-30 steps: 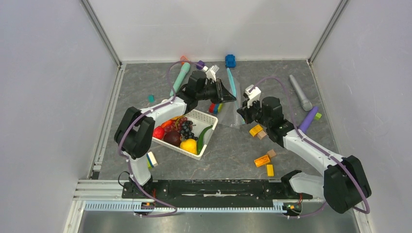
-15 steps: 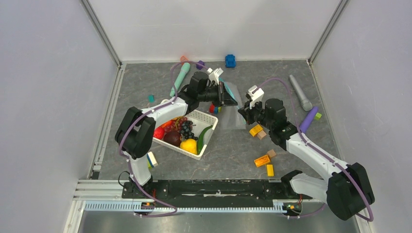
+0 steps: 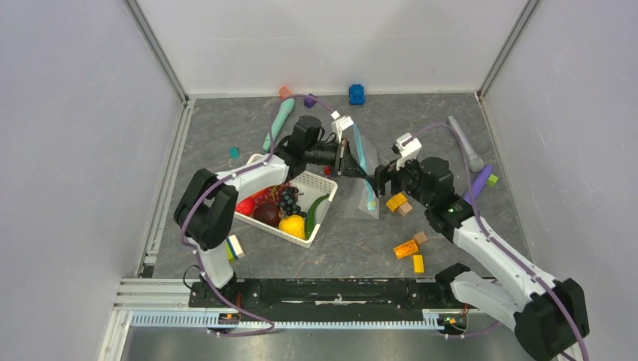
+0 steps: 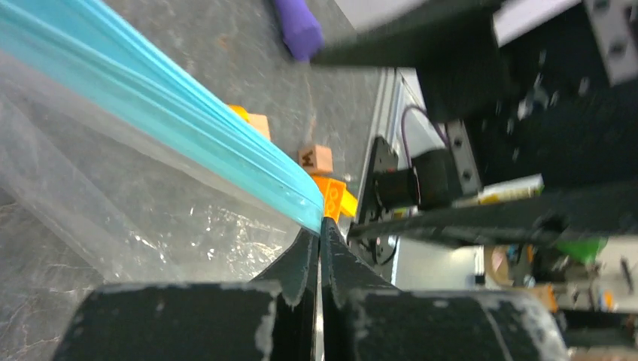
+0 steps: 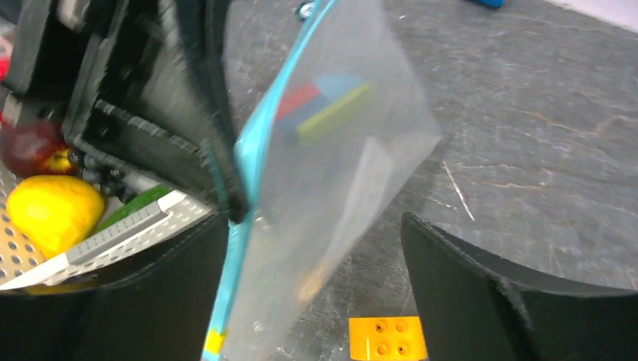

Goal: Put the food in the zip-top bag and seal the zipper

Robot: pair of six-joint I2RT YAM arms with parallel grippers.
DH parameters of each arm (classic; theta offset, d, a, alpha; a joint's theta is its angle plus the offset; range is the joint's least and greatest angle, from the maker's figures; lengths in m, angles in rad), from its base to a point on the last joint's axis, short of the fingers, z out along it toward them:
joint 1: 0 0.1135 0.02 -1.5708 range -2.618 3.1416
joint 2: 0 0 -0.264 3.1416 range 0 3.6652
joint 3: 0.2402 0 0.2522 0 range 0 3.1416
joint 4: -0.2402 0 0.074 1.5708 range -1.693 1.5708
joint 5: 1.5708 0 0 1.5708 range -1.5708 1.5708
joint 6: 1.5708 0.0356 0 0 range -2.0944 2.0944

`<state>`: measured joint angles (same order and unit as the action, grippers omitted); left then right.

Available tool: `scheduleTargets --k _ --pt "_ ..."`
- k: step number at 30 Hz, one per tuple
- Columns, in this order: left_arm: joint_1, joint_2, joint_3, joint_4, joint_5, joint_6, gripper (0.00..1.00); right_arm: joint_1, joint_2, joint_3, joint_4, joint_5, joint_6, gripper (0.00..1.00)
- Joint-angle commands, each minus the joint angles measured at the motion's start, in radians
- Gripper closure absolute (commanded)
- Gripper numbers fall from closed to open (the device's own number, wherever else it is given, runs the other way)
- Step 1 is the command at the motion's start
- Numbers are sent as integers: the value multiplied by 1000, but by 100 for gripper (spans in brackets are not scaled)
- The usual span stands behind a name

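My left gripper's fingers crowd the zipper (image 3: 369, 183) at the spot where my right gripper is reaching. My right gripper should move outward and pinch the zipper's far part (image 3: 358, 144), toward the blue car.
The clear zip-top bag (image 3: 366, 192) hangs on edge between the two arms, its light-blue zipper (image 3: 361, 154) uppermost. My left gripper (image 3: 348, 158) is shut on the zipper (image 4: 165, 113), its tips (image 4: 321, 226) pinching the strip partway along its length. My right gripper (image 3: 381, 179) stands open just right of the bag; in the right wrist view the bag (image 5: 338, 165) hangs between its wide-apart fingers (image 5: 312, 226) without being pinched. The food (image 3: 282, 204) lies in the white mesh basket (image 3: 322, 183): red and maroon fruit, grapes, a yellow lemon (image 5: 49, 210) and a green pod.
Orange and yellow bricks (image 3: 406, 248) and wooden blocks lie near the right arm; one orange brick (image 5: 387, 338) sits under the right gripper. A teal marker-shaped toy (image 3: 278, 124), a blue car (image 3: 356, 94), a grey marker (image 3: 466, 154) and a purple one (image 3: 478, 184) lie further back.
My right gripper has opened, let go of the bag and drawn back to the right. My left gripper has closed on the zipper strip and now holds the bag alone.
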<state>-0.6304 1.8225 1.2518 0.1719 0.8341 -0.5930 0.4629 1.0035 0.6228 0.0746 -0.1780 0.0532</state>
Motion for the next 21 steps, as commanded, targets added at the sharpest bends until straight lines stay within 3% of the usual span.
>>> scheduleTargets --k 1,4,7,16,21 --pt "-8 -113 -61 41 210 228 98 2 -136 16 -48 170 77 2" --pt "-9 -130 -71 20 290 285 98 2 -191 1 -34 273 112 2" --pt "-11 -143 -68 -30 309 345 98 3 -180 35 -31 243 110 2" --pt "-40 -190 -22 -319 201 568 98 2 -5 256 -71 180 174 2" --pt "-47 -202 -19 -358 165 591 98 4 70 344 -144 100 194 2"
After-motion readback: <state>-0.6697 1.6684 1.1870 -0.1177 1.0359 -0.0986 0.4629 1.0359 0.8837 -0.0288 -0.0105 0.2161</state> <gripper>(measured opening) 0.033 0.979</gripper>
